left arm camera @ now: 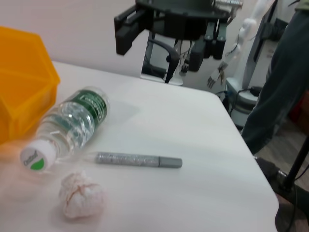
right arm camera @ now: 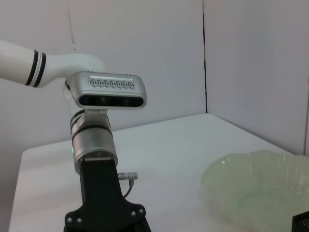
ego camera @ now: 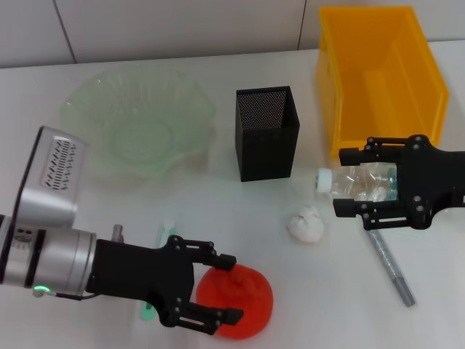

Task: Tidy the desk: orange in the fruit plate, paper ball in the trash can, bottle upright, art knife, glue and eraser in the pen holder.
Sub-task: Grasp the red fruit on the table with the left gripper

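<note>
The robot's left gripper is covering the spot (ego camera: 112,279) beside the green stick, so the robot should expect to find the hidden eraser there when it carries the red fruit (ego camera: 243,302) away.
A red fruit (ego camera: 243,305) lies at the table's front. My left gripper (ego camera: 229,289) is open, its fingers straddling the red fruit's near side. A clear bottle (ego camera: 363,182) (left arm camera: 72,121) with a white cap lies on its side, and my right gripper (ego camera: 341,182) hovers open over it, one finger on each side. A crumpled paper ball (ego camera: 306,224) (left arm camera: 81,195) sits beside the cap. The grey glue pen (ego camera: 390,265) (left arm camera: 137,159) lies in front of the bottle. A slim white and green stick (ego camera: 166,234), the art knife, is partly hidden under my left gripper. The eraser is out of view.
A black mesh pen holder (ego camera: 267,134) stands mid-table. The green glass fruit plate (ego camera: 138,120) (right arm camera: 260,183) is at the back left. The yellow trash can (ego camera: 381,73) (left arm camera: 24,82) sits at the back right, close behind my right gripper.
</note>
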`<state>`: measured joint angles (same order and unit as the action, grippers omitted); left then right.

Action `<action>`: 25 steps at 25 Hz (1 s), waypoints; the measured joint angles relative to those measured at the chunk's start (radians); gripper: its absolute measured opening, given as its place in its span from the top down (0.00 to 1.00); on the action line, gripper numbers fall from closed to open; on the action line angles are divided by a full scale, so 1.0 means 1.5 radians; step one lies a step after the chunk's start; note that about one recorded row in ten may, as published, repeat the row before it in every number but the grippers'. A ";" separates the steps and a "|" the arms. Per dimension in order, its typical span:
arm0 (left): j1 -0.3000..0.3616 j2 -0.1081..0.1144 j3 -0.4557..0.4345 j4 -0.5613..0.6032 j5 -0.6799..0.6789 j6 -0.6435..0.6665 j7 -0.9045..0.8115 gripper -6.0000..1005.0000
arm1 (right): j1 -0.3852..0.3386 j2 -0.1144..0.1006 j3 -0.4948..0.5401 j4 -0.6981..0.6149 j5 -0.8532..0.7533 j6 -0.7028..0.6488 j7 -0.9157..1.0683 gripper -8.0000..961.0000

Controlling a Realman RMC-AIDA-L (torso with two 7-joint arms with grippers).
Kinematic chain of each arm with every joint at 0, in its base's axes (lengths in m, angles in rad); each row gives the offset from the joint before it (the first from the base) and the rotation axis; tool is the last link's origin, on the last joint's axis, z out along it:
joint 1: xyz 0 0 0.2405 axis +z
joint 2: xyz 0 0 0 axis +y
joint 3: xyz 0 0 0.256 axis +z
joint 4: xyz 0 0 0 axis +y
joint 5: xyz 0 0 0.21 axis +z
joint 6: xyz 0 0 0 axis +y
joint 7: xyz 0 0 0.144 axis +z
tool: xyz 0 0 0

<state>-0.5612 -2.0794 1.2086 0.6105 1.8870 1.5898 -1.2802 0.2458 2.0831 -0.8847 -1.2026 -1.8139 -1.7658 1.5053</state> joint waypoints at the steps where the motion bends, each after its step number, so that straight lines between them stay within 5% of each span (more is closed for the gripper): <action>1: 0.000 0.000 0.007 -0.001 -0.001 -0.007 -0.002 0.28 | 0.000 0.000 0.000 0.000 0.000 0.000 0.000 0.21; 20: -0.027 0.000 0.054 -0.044 -0.033 -0.064 -0.026 0.30 | 0.001 0.000 0.000 0.001 0.000 0.005 0.001 0.21; 25: -0.027 0.000 0.071 -0.044 -0.033 -0.065 -0.023 0.51 | 0.003 0.000 0.000 0.001 0.000 0.006 0.001 0.21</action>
<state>-0.6023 -2.0800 1.3145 0.5445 1.8379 1.4917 -1.3140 0.2505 2.0831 -0.8852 -1.2012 -1.8138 -1.7563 1.5064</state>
